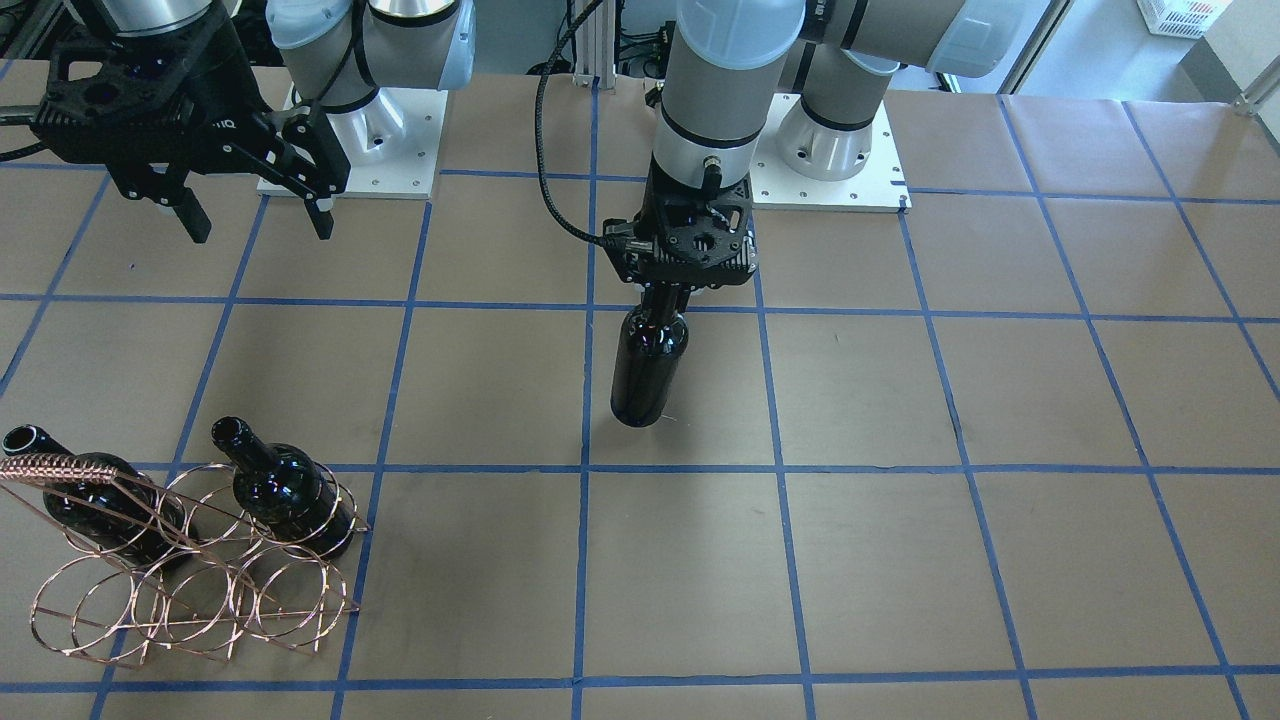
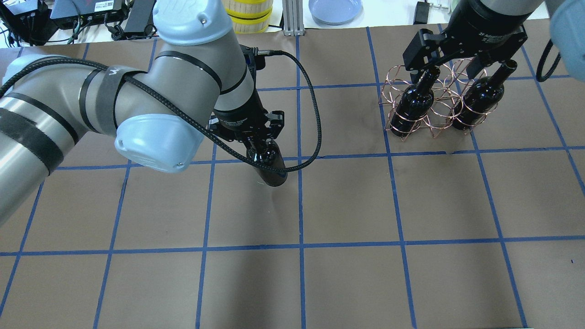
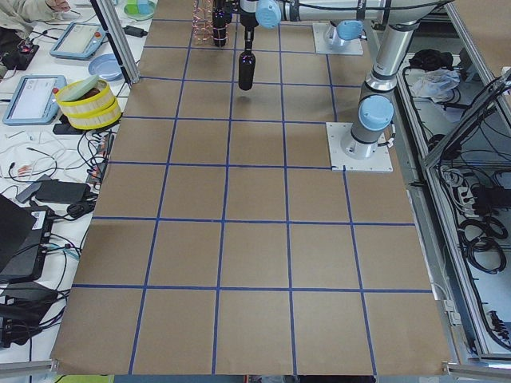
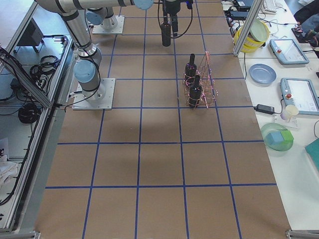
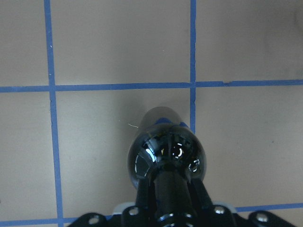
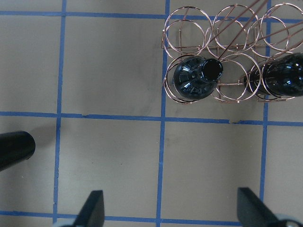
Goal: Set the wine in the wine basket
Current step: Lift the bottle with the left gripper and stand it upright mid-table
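Observation:
I should use my left gripper to keep lowering the wine bottle (image 1: pixel 647 374), which hangs base down over open brown paper (image 1: pixel 614 430), until its base stands flat, then let go.
My left gripper (image 1: pixel 664 296) is shut on the neck of a glossy black wine bottle (image 1: pixel 648 365), which hangs upright near the table's middle with its base close to the surface. The left wrist view looks down on that bottle's shoulders (image 5: pixel 165 156). The copper wire wine basket (image 2: pixel 429 107) stands at the far right and holds two more black bottles (image 2: pixel 413 103) (image 2: pixel 482 97) in its near ring slots. My right gripper (image 2: pixel 461 64) is open and empty above the basket. In the right wrist view its fingertips (image 6: pixel 92 208) are spread wide, with the basket (image 6: pixel 236 28) beyond them.
The left arm's black cable (image 2: pixel 315 132) loops beside the held bottle. A blue plate (image 2: pixel 336 9) and yellow-rimmed tubs (image 2: pixel 249 13) sit beyond the table's far edge. The arm bases (image 1: pixel 840 150) stand at the robot's side. Brown paper with blue tape lines covers the table.

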Tool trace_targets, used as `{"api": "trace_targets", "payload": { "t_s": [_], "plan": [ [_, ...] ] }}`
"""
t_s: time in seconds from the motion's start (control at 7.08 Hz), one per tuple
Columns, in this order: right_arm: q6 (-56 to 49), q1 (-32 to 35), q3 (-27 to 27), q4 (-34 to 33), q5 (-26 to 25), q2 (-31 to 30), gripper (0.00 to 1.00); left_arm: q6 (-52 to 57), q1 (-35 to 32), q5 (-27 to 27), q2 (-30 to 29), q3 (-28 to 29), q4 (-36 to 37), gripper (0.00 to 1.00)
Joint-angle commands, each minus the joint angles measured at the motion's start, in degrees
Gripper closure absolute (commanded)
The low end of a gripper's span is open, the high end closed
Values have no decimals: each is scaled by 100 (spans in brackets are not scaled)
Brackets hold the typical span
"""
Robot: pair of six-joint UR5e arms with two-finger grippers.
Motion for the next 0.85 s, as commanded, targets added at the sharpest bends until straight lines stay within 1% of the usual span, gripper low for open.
{"api": "trace_targets", "payload": {
  "t_s": [0.0,0.28,0.71],
  "plan": [
    [0,0,0,2,0,-1,0,-252,-187,-36,-28,-151,70,100],
    [0,0,0,2,0,-1,0,-262,-327,-316,-90,-187,70,100],
    [0,0,0,-7,0,8,0,-271,-355,-273,-90,-196,96,100]
  ]
}}
